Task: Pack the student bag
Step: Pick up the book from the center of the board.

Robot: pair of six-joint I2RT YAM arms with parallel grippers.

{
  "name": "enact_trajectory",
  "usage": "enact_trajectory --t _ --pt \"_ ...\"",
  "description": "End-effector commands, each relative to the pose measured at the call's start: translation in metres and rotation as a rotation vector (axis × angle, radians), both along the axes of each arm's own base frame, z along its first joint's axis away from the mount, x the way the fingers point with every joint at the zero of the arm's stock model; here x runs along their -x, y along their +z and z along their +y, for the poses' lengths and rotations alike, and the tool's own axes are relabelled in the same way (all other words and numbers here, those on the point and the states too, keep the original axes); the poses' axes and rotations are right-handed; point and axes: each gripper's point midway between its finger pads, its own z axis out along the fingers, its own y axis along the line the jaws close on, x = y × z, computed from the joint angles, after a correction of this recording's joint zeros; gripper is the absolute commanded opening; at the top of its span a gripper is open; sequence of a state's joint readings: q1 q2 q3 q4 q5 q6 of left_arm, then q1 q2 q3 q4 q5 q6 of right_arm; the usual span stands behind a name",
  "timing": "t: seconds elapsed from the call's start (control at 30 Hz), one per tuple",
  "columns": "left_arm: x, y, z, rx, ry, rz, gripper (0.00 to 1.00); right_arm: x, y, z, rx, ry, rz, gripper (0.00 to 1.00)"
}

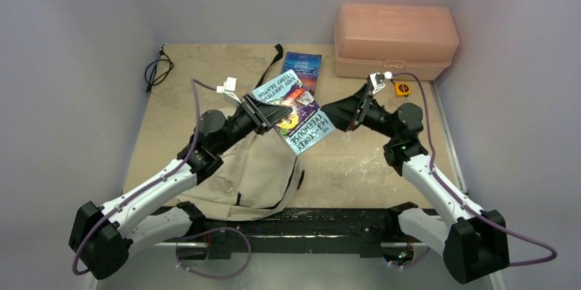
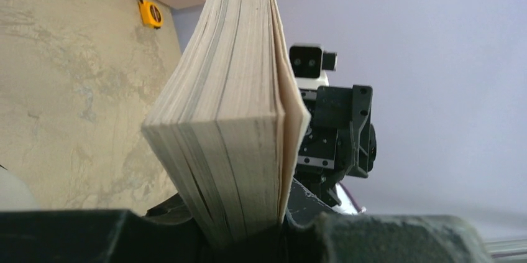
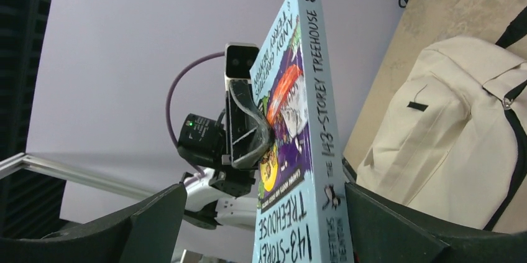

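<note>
The student bag's opening (image 1: 296, 179) lies flat, so my left gripper should pass the light-blue book to my right gripper, then raise the bag's upper edge (image 1: 292, 169) before packing.
My left gripper (image 1: 266, 113) is shut on a light-blue book, "The 143-Storey Treehouse" (image 1: 296, 113), and holds it in the air above the top of the student bag (image 1: 250, 173), a beige backpack lying flat on the table. In the left wrist view the book's page edges (image 2: 230, 101) are clamped between the fingers of the left gripper (image 2: 248, 233). My right gripper (image 1: 337, 116) is open at the book's right edge. In the right wrist view the book (image 3: 298, 151) stands between the wide jaws of the right gripper (image 3: 264, 213), its spine close to the right finger (image 3: 398, 226). The bag (image 3: 447, 145) lies beyond.
A second blue book (image 1: 302, 69) lies on the table behind the held one. A salmon-pink plastic box (image 1: 394, 40) stands at the back right, with a yellow tape measure (image 1: 403, 88) in front of it. A black cable (image 1: 157, 70) lies at the back left.
</note>
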State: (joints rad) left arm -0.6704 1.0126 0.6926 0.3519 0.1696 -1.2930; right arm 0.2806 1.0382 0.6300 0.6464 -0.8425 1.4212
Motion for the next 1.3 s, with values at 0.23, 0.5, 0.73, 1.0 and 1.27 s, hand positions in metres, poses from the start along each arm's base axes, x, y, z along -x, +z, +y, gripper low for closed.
enact_trajectory --t 0.23,0.5,0.73,1.0,1.27 --pt "-0.020 0.073 0.037 0.324 0.214 -0.166 0.00 0.016 0.017 0.021 -0.159 -0.025 0.009 0.93" --pt "-0.026 0.061 0.036 0.343 0.230 -0.155 0.00 0.025 0.032 0.043 -0.234 0.018 0.016 0.72" --pt "-0.022 0.051 0.033 0.316 0.208 -0.155 0.00 0.022 0.038 0.048 -0.280 -0.002 0.015 0.39" --pt "0.000 -0.039 0.021 0.024 0.102 0.061 0.30 0.011 0.008 0.055 -0.126 -0.046 0.053 0.00" --pt "0.043 -0.098 0.037 -0.383 -0.020 0.144 0.54 -0.017 -0.026 0.022 0.215 -0.289 0.016 0.00"
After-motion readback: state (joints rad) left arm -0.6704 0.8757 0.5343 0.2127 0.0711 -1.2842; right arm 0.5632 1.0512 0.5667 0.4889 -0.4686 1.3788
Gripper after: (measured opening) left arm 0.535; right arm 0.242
